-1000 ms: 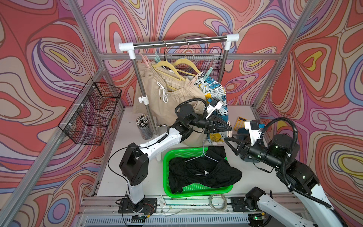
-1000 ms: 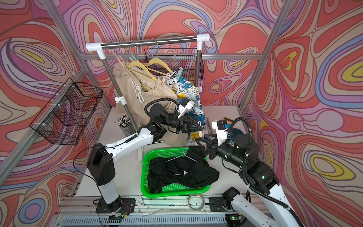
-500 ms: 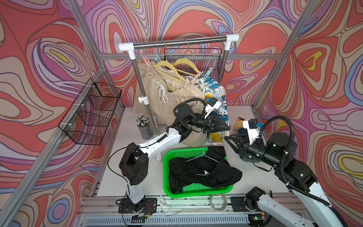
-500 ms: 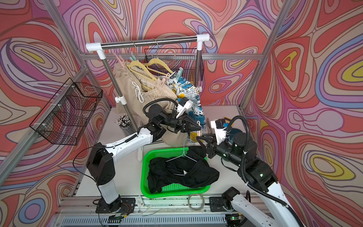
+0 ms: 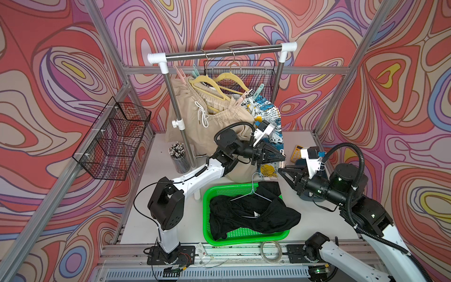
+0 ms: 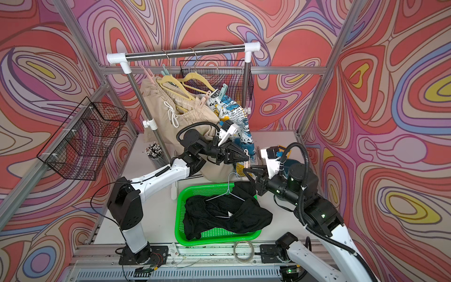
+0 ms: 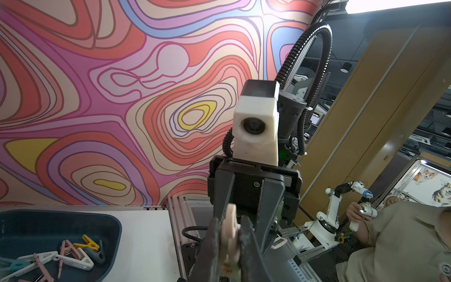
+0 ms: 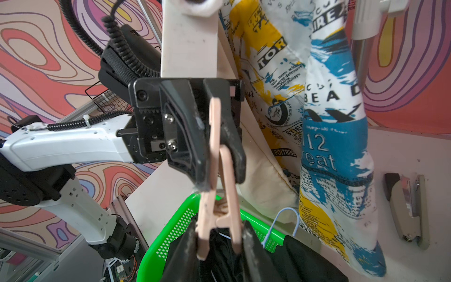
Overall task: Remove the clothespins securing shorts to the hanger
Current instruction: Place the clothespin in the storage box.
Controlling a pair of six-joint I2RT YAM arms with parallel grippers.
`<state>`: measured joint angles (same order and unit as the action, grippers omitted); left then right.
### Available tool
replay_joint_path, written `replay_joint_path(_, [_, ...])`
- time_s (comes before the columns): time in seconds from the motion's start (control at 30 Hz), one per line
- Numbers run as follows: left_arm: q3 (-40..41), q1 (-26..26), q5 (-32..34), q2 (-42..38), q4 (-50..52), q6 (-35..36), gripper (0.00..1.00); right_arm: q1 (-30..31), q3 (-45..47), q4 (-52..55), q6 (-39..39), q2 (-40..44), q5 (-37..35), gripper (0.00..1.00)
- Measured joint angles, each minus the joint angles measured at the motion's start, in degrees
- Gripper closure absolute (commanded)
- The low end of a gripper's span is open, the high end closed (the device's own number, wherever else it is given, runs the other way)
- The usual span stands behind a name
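Both grippers are closed on the pale pink clothespin [image 5: 282, 159]. My left gripper should open and move away before my right gripper takes the clothespin to the dark blue bin [image 5: 310, 195].
A pale pink clothespin [image 8: 216, 156] hangs in the air between my two grippers, over the far edge of the green basket [image 5: 207, 219]. My left gripper [image 8: 214, 171] is shut on one end of it, and the pin [image 7: 230, 227] shows between its fingers in the left wrist view. My right gripper [image 8: 219, 232] is shut on the pin's spread handles. The grippers meet tip to tip in both top views [image 5: 280, 158] [image 6: 245, 169]. Beige shorts [image 5: 219, 122] and printed shorts [image 5: 268, 112] hang on yellow hangers [image 5: 207, 84] with pink [image 5: 238, 101] and mint [image 5: 260, 89] clothespins. Black shorts [image 5: 244, 214] lie in the basket.
A dark blue bin [image 7: 61, 219] on the table holds several loose clothespins. The rack's pole [image 5: 180, 122] and a cup of pens [image 5: 179, 156] stand behind my left arm. One wire basket [image 5: 114, 141] hangs on the left wall. Another wire basket [image 5: 244, 78] sits behind the rail.
My right gripper has moved up to the left gripper's tip and closed on the pink clothespin's free end. The left gripper has kept its hold and drifted slightly left.
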<state>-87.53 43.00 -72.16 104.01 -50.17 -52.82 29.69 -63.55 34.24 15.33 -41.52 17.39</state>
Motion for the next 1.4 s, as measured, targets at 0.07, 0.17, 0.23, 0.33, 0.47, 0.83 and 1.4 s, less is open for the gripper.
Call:
replay_joint_path(0.07, [0.22, 0.0, 0.07, 0.0, -1.33, -0.9, 0.92, 0.02, 0.0, -0.28, 0.0, 0.11, 0.07, 0.88])
replay_joint_path(0.17, [0.5, 0.0, 0.22, 0.02, -3.93, -2.89, 0.89, 0.02, 0.02, -0.87, 0.04, 0.35, 0.2, 0.94])
replay_joint_path(0.23, [0.52, 0.0, 0.24, 0.13, -5.95, -4.48, 0.87, 0.04, 0.02, -1.42, 0.09, 0.55, 0.33, 0.97])
replay_joint_path(0.33, [0.52, 0.02, 0.22, 0.76, -9.38, -7.08, 0.84, 0.04, 0.04, -1.68, 0.15, 0.94, 0.42, 1.0])
replay_joint_path(0.47, [0.52, 0.04, 0.11, 1.42, -12.11, -9.25, 0.77, 0.04, 0.46, -2.01, 0.24, 1.33, 0.11, 1.0])
replay_joint_path(0.83, [0.52, -0.33, -0.74, 1.53, -14.93, -11.72, 0.58, 0.31, 1.4, -4.09, 0.76, 1.73, 0.04, 1.0])
replay_joint_path(1.4, [0.83, -1.16, -2.69, 1.62, -17.9, -14.73, 0.23, 0.28, 1.62, -4.0, 0.83, 3.28, -7.74, 1.0])
